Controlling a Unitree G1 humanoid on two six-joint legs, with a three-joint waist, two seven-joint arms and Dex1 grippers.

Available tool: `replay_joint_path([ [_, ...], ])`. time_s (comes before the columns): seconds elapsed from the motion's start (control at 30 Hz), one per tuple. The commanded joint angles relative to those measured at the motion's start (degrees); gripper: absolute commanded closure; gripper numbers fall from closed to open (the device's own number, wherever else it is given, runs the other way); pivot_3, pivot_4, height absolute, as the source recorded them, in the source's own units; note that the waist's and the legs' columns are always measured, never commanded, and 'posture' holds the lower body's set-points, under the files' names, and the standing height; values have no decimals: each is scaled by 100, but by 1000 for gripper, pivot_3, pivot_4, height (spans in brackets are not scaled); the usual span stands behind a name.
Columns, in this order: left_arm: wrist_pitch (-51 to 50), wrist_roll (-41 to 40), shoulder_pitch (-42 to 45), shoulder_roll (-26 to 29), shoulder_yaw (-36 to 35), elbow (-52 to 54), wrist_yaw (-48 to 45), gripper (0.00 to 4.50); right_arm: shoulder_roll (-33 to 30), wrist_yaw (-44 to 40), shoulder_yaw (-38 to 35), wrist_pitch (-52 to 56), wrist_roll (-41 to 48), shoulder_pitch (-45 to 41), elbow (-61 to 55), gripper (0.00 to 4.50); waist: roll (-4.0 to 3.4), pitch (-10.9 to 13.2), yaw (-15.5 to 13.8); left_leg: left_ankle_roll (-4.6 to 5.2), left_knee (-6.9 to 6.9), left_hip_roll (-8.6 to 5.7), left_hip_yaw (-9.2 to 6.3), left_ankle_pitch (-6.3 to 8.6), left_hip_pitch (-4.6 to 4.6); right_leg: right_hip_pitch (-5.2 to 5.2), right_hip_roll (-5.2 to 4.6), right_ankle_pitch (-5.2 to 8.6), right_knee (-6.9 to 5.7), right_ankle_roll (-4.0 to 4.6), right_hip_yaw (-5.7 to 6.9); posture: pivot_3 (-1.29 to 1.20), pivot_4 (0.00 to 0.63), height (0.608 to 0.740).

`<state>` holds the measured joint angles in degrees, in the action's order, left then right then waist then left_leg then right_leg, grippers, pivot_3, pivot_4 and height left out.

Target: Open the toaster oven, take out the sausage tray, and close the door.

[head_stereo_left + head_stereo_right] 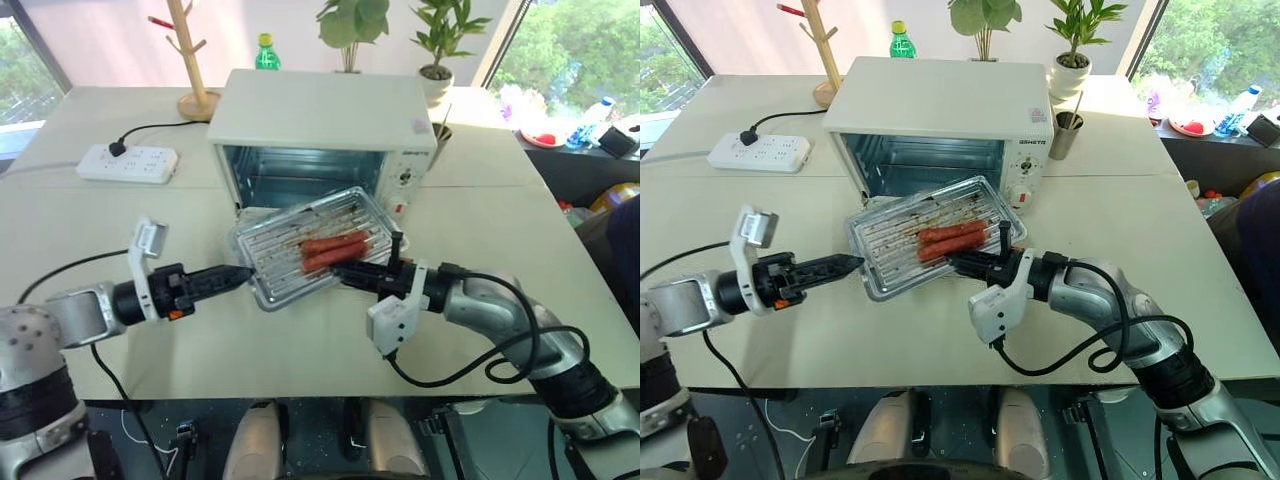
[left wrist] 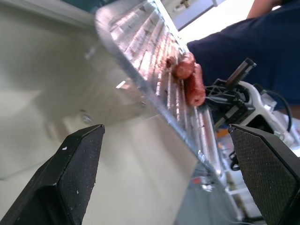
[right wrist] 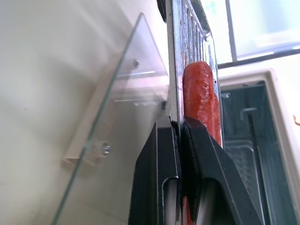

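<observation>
The sausages (image 1: 335, 251) lie along the ridges inside the tray's raised rim (image 1: 308, 294), so they will ride along and stay on the tray when the robot carries it aside.
The white toaster oven (image 1: 320, 115) stands at the middle back of the table with its cavity open. Its glass door (image 3: 117, 93) is folded down flat in front of it. The silvery sausage tray (image 1: 262, 262) sits tilted above the door, outside the oven, carrying reddish sausages (image 1: 333, 250). My right gripper (image 1: 345, 275) is shut on the tray's near right rim, and the right wrist view shows its fingers (image 3: 159, 154) clamped on the thin metal edge. My left gripper (image 1: 240, 273) stands open and level just off the tray's left rim, holding nothing.
A white power strip (image 1: 128, 162) with a black cord lies at the back left. A wooden stand (image 1: 195, 60), a green bottle (image 1: 266, 52) and potted plants (image 1: 437, 50) stand behind the oven. A metal cup (image 1: 1067, 130) is beside its right side. A person in dark blue (image 1: 615, 250) is at the far right.
</observation>
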<state>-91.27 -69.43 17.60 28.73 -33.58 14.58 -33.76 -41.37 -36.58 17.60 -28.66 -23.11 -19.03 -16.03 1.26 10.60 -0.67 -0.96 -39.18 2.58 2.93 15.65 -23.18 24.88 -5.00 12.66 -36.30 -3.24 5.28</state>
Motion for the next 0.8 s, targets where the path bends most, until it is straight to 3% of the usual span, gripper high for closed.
replay_joint_path([
  [0.03, -118, -698, 50, -250, -147, -16, 699, 0, -56, -30, -178, -177, 262, 31, -233, 4434, 1, 0, 2, 0, 0, 0, 0, 0, 2, -1, 0, 0, 0, 0, 0, 0, 150, 717],
  [0.13, 190, -1676, 55, -406, 3, -467, 1692, 0, -95, -103, -146, -300, 322, 74, -227, 4434, 0, -1, 9, 0, 0, 2, -1, 0, 13, -9, 0, 0, -1, 1, -1, 0, 150, 717],
  [0.33, 1536, -3765, -252, -109, 1051, -810, 3506, 0, -107, -189, -191, -441, 480, 158, -242, 4434, 0, -1, -3, -1, 2, 12, -4, 1, 38, -30, -6, 1, -1, 3, -8, 0, 150, 717],
  [0.43, 2083, -4280, -428, -22, 1552, -662, 4003, 0, -87, -201, -229, -442, 527, 155, -245, 4434, 0, -1, -9, -1, 3, 9, -2, 1, 44, -38, -11, 2, 0, 5, -10, 0, 150, 717],
  [0.6, 2533, -4357, -679, -116, 1962, -325, 4139, 0, -45, -154, -272, -468, 432, 28, -144, 4434, 0, -1, -7, -1, 3, -4, 3, 1, 47, -39, -6, 10, 0, 21, -7, 0, 150, 717],
  [0.7, 2703, -4357, -791, -128, 2019, -195, 4083, 859, -25, -149, -294, -471, 418, -15, -104, 4500, -1, -1, -4, -1, 3, -5, 5, 1, 49, -39, -3, 11, 1, 21, -6, 0, 150, 717],
  [0.8, 2850, -4357, -865, -184, 2049, -140, 4093, 2336, -30, -151, -312, -480, 441, 14, -139, 4500, -1, -1, -8, -1, 4, -5, 5, 1, 50, -39, -2, 12, 1, 22, -7, 0, 150, 717],
])
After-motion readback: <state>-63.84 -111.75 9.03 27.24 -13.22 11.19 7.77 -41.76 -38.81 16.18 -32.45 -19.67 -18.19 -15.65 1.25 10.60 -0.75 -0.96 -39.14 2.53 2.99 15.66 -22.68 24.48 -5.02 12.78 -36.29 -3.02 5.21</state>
